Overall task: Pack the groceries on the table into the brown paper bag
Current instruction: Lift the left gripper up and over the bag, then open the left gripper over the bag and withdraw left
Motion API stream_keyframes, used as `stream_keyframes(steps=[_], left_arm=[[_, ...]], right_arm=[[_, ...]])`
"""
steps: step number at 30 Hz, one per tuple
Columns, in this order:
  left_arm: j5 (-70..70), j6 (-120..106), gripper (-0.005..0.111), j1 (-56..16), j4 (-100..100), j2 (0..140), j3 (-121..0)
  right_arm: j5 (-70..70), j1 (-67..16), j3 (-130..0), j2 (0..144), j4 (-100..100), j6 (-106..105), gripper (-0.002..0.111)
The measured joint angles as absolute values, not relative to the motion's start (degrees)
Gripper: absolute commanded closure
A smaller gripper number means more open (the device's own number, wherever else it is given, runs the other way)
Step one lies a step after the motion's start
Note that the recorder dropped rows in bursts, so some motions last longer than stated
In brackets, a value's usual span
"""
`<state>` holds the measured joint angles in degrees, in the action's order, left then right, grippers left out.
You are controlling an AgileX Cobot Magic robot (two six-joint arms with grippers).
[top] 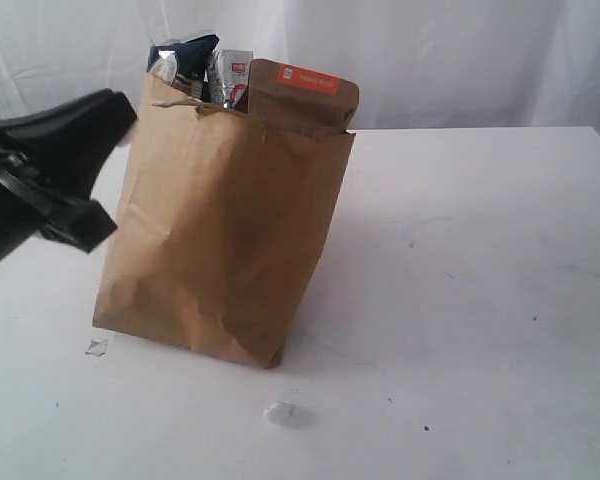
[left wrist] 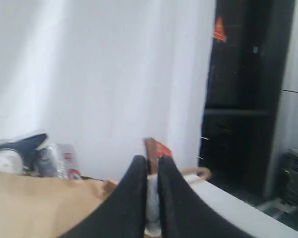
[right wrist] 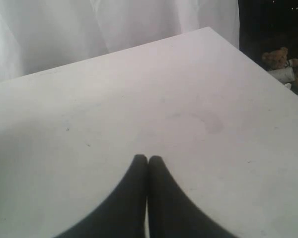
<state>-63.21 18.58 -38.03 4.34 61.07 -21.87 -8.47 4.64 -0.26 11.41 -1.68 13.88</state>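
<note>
The small white bit [left wrist: 153, 210] is pinched in my left gripper's fingers and the bag's top [top: 202, 98] is open, so this gripper should next go up over the bag's rim and let go there.
The brown paper bag [top: 220, 240] stands upright on the white table [top: 480, 280]. Groceries poke out of its top: an orange-labelled brown pouch [top: 302, 95], a dark packet [top: 185, 52] and a silver pack with a red label [top: 230, 75]. My left gripper [top: 115, 112] hovers just left of the bag's rim, level with it. In the left wrist view that gripper [left wrist: 149, 161] is nearly shut on something pale, pointing across the bag [left wrist: 35, 203] toward the pouch [left wrist: 156, 147]. My right gripper [right wrist: 148, 159] is shut and empty over bare table [right wrist: 164, 89]; the exterior view does not show it.
Small white bits lie on the table in front of the bag [top: 278, 412] and at its left corner [top: 97, 347]. A white curtain hangs behind. A pale bit of the bag's paper rim [left wrist: 196, 172] sticks out. The table's far corner and edge [right wrist: 223, 37] show in the right wrist view.
</note>
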Motion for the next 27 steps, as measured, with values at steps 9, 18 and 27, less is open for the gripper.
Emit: stream_keyframes(steps=[9, 18, 27], left_arm=[[-57.8, 16.7, 0.107, -31.9, 4.8, 70.9, -36.2], [-50.0, 28.5, 0.107, -27.2, 10.8, 84.8, -51.7], [-39.0, 38.9, 0.094, -27.2, 23.7, 90.2, -58.4]], right_arm=[[-8.5, 4.6, -0.3, 11.4, -1.7, 13.9, 0.108], [-8.5, 4.6, -0.3, 11.4, -1.7, 13.9, 0.108], [-8.5, 4.6, -0.3, 11.4, -1.7, 13.9, 0.108]])
